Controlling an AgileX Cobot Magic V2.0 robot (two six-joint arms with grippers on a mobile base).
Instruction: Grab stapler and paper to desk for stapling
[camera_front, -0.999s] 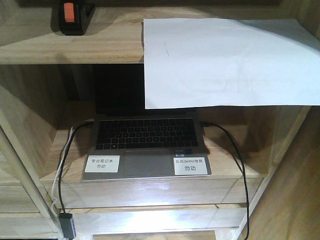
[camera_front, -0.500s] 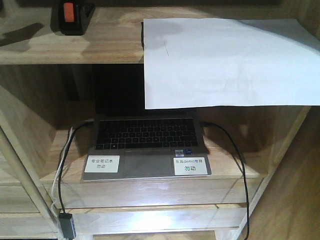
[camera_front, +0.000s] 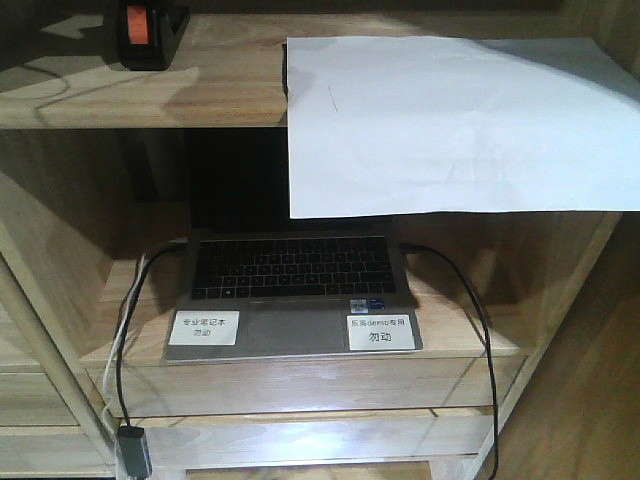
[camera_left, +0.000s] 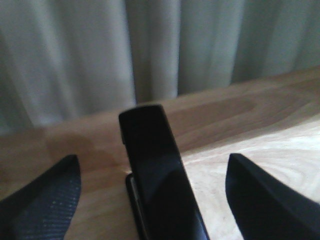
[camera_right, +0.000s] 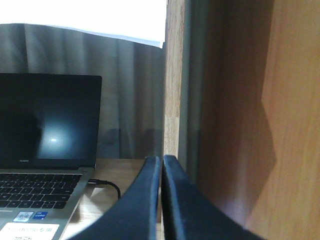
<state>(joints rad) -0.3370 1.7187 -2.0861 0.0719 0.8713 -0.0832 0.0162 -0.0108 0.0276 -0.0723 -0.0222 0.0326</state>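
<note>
My open left fingers are still above the black stapler (camera_left: 161, 180), which lies slanted (camera_left: 145, 122) to them. The stapler will turn into line with my fingers when I grip and lift it.
The black stapler (camera_front: 148, 32) with its orange-red patch stands at the far left of the upper shelf (camera_front: 200, 90). In the left wrist view the stapler (camera_left: 155, 175) lies between the two fingers of my left gripper (camera_left: 150, 165), which is open with a gap on both sides. The white paper (camera_front: 450, 120) lies on the right of that shelf and hangs over its front edge; its lower corner (camera_right: 100, 22) shows in the right wrist view. My right gripper (camera_right: 161, 159) is shut on nothing, low beside the shelf's upright. The desk is out of view.
An open laptop (camera_front: 290, 290) with two white labels sits on the lower shelf under the paper. Black cables (camera_front: 480, 340) run off both of its sides. A wooden upright (camera_right: 175, 75) and side panel (camera_right: 295, 125) stand close to my right gripper. A grey curtain (camera_left: 150, 50) hangs behind the shelf.
The shadow on the left of the upper shelf has shifted and spread toward the stapler. Stapler, paper and laptop have not moved.
</note>
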